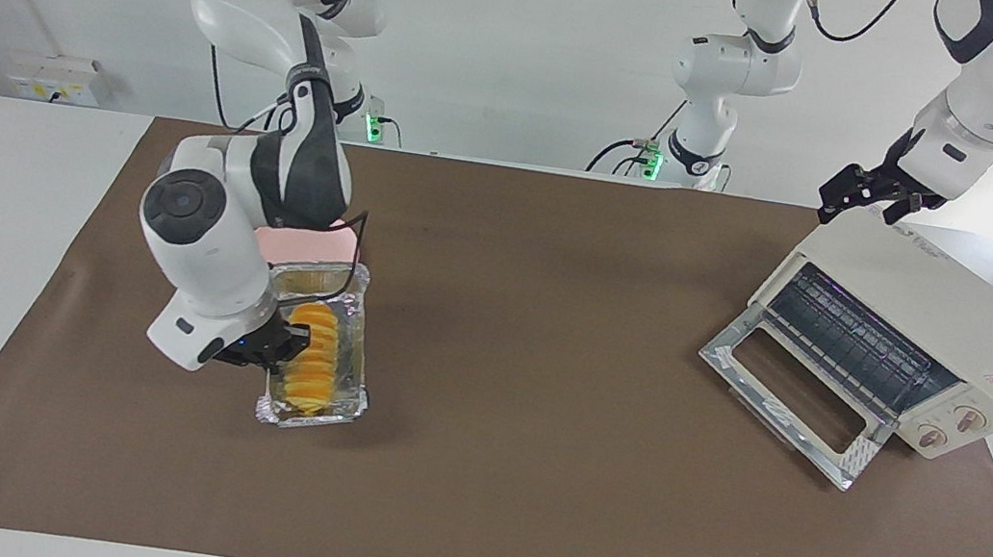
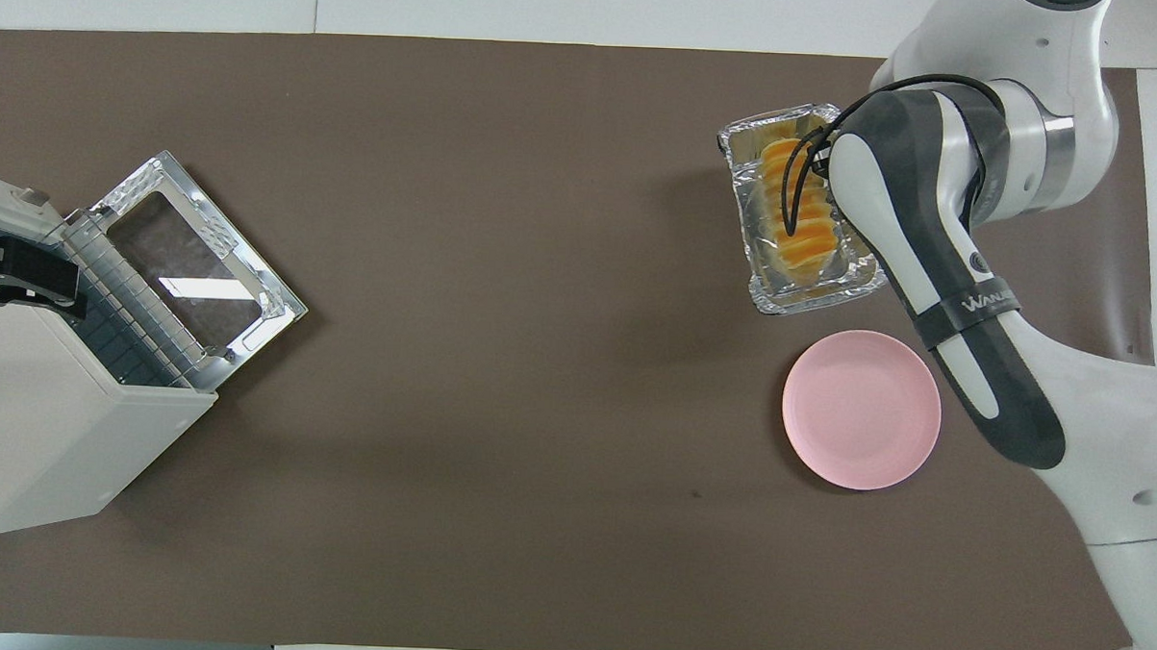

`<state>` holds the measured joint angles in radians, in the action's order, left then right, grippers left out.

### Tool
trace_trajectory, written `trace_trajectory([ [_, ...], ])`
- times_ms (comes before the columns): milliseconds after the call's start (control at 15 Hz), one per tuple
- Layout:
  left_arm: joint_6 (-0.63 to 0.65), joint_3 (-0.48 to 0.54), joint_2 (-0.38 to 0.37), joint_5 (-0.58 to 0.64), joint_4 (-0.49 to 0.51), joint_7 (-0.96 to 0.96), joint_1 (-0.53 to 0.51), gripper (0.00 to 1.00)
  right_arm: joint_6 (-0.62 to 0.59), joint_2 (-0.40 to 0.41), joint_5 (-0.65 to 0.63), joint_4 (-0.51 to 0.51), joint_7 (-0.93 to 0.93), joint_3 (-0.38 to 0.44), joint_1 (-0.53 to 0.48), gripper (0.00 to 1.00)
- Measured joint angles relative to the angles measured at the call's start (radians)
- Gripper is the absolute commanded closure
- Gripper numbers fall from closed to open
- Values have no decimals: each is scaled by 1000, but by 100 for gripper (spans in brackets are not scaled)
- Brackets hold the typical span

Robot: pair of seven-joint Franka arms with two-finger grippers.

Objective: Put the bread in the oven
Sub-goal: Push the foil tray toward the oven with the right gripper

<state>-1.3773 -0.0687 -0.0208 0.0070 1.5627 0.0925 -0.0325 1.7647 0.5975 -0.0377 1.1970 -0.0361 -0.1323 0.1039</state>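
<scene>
My gripper will lower the foil tray. The wire rack sticks out of the oven's opening, so the tray will then rest across it with the bread still in view.
The bread, a ridged yellow-orange loaf, lies in a crinkled foil tray. My right gripper is shut on the tray's long rim at the right arm's side and holds it a little above the brown mat. From overhead the bread and tray show beside the right forearm, which hides the gripper. The cream oven stands at the left arm's end, its glass door dropped open and the wire rack showing. My left gripper waits open over the oven's top.
A round pink plate lies on the mat, nearer to the robots than the spot under the tray; in the facing view the right arm covers most of the plate. The left arm's base stands at the back.
</scene>
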Motion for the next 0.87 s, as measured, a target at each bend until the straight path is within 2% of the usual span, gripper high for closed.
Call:
trace_trajectory([
  [268,0,0,0,0,0,0,0,0,49,-14,44,7,-314,-5,195,100],
  [468,0,0,0,0,0,0,0,0,195,-8,45,102,-476,-5,314,100],
  [669,0,0,0,0,0,0,0,0,387,-1,45,244,-535,-3,375,100],
  [869,0,0,0,0,0,0,0,0,515,-4,45,333,-536,-3,384,100],
])
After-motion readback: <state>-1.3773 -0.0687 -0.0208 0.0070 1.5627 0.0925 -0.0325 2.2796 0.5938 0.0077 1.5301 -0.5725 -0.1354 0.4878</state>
